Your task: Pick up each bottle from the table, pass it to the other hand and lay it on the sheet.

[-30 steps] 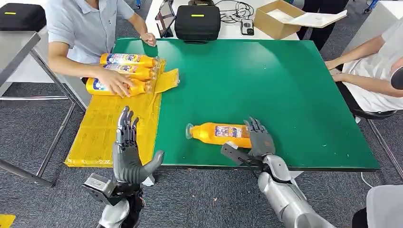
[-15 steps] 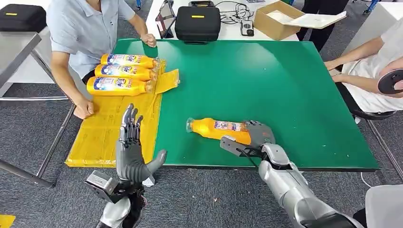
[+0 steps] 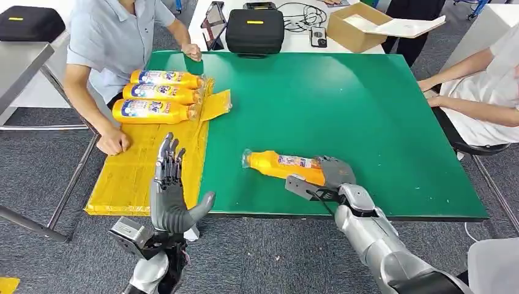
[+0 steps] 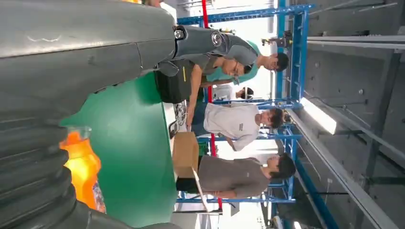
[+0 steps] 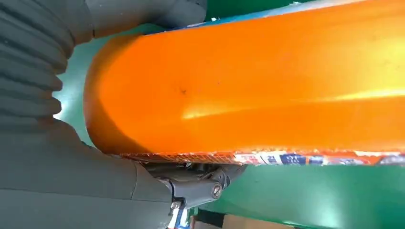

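Observation:
The laid bottles' caps [image 3: 195, 98] point toward the green table, so the orange bottle [image 3: 286, 165] will flip end for end when the robot carries it to the sheet.
An orange bottle [image 3: 283, 166] lies on the green table [image 3: 343, 104], its clear cap end pointing left. My right hand [image 3: 327, 177] grips its base end, fingers wrapped over it; the right wrist view shows the orange bottle [image 5: 258, 81] pressed close against the hand. My left hand [image 3: 171, 190] is raised above the near edge of the yellow sheet [image 3: 138, 165], fingers spread and holding nothing. Three more orange bottles [image 3: 160, 95] lie side by side at the sheet's far end.
A person in a light blue shirt [image 3: 107, 43] sits at the far left, one fist [image 3: 114, 143] resting on the sheet. Another person's arms [image 3: 465, 98] rest at the table's right edge. A black case [image 3: 254, 29] and a cardboard box [image 3: 361, 24] stand on the white table behind.
My right hand's fingers have curled over the bottle's base, and the bottle has tilted slightly. The person's hand left the bottles on the sheet and moved to the sheet's left edge.

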`<control>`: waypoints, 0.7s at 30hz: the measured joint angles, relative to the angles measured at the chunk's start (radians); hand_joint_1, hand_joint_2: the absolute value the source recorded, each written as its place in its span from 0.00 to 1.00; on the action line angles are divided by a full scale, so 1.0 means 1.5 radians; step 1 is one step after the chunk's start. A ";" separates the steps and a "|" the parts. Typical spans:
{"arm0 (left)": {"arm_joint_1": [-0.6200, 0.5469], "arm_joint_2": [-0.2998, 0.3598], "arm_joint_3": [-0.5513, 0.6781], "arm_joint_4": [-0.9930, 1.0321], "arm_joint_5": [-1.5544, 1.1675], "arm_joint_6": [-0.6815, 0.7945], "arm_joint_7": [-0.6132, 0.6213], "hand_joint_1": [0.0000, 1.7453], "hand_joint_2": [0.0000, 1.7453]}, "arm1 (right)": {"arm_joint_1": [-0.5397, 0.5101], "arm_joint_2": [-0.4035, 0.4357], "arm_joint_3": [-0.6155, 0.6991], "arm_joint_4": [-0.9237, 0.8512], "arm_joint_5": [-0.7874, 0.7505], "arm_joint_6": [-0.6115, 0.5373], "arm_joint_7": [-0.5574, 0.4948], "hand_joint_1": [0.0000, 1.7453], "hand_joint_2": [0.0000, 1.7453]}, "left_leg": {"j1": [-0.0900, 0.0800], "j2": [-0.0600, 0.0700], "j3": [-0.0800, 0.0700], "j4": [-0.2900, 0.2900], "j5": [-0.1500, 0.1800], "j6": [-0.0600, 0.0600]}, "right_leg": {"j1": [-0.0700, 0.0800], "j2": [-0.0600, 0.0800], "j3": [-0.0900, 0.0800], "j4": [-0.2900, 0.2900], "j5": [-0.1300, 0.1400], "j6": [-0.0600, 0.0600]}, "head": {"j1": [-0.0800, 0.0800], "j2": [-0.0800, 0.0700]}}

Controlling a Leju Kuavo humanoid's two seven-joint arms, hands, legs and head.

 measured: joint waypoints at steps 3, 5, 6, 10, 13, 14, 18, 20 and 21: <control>0.008 0.001 0.003 -0.005 0.005 0.003 0.000 0.00 1.00 | 0.004 0.004 -0.010 -0.001 -0.028 -0.001 -0.023 1.00 1.00 | 0.000 0.001 0.001 0.000 0.000 0.000 | 0.000 0.001 0.000 0.000 0.000 0.000 | 0.000 0.000; 0.009 0.001 0.004 -0.005 0.007 0.009 0.000 0.00 1.00 | 0.010 0.007 -0.018 -0.003 -0.044 -0.008 -0.037 1.00 1.00 | 0.000 0.001 0.002 0.000 0.000 0.000 | 0.000 0.001 0.001 0.000 0.000 0.000 | 0.000 0.000; 0.011 0.000 0.006 -0.006 0.006 0.021 0.001 0.00 1.00 | 0.017 0.010 -0.025 -0.008 -0.062 -0.020 -0.054 1.00 1.00 | 0.000 0.001 0.002 0.000 0.000 0.000 | 0.001 0.001 0.001 0.000 0.000 0.000 | 0.000 0.000; 0.021 -0.003 0.024 -0.004 0.001 0.062 0.007 0.00 1.00 | 0.066 0.024 -0.059 -0.053 -0.147 -0.052 -0.115 1.00 1.00 | 0.001 0.001 0.001 0.000 0.000 0.000 | 0.001 0.001 0.001 0.000 0.000 0.000 | 0.000 0.000; 0.029 -0.008 0.040 0.003 0.005 0.086 0.014 0.00 1.00 | 0.113 0.033 -0.084 -0.122 -0.208 -0.065 -0.130 1.00 1.00 | 0.001 0.000 0.000 0.000 0.000 0.000 | 0.002 0.001 0.000 0.000 0.000 0.000 | 0.000 0.000; 0.032 -0.010 0.045 0.005 0.007 0.090 0.015 0.00 1.00 | 0.130 0.034 -0.090 -0.146 -0.223 -0.068 -0.131 1.00 1.00 | 0.001 0.000 0.000 0.000 0.000 0.000 | 0.001 0.001 0.000 0.000 0.000 0.000 | 0.000 0.000; 0.036 -0.014 0.057 0.013 0.010 0.100 0.016 0.00 1.00 | 0.175 0.037 -0.108 -0.214 -0.248 -0.076 -0.136 1.00 1.00 | 0.001 0.000 -0.003 0.000 0.000 0.000 | 0.001 0.001 -0.003 0.000 0.000 0.000 | 0.000 0.000; 0.040 -0.017 0.064 0.013 0.013 0.108 0.018 0.00 1.00 | 0.194 0.039 -0.115 -0.250 -0.263 -0.088 -0.147 1.00 1.00 | 0.000 0.000 -0.004 0.000 0.000 0.000 | 0.000 0.001 -0.004 0.000 0.000 0.000 | 0.000 0.000; 0.042 -0.018 0.065 0.013 0.017 0.109 0.019 0.00 1.00 | 0.201 0.039 -0.118 -0.267 -0.271 -0.091 -0.149 1.00 1.00 | 0.000 0.000 -0.004 0.000 0.000 0.000 | 0.000 0.000 -0.004 0.000 0.000 0.000 | 0.000 0.000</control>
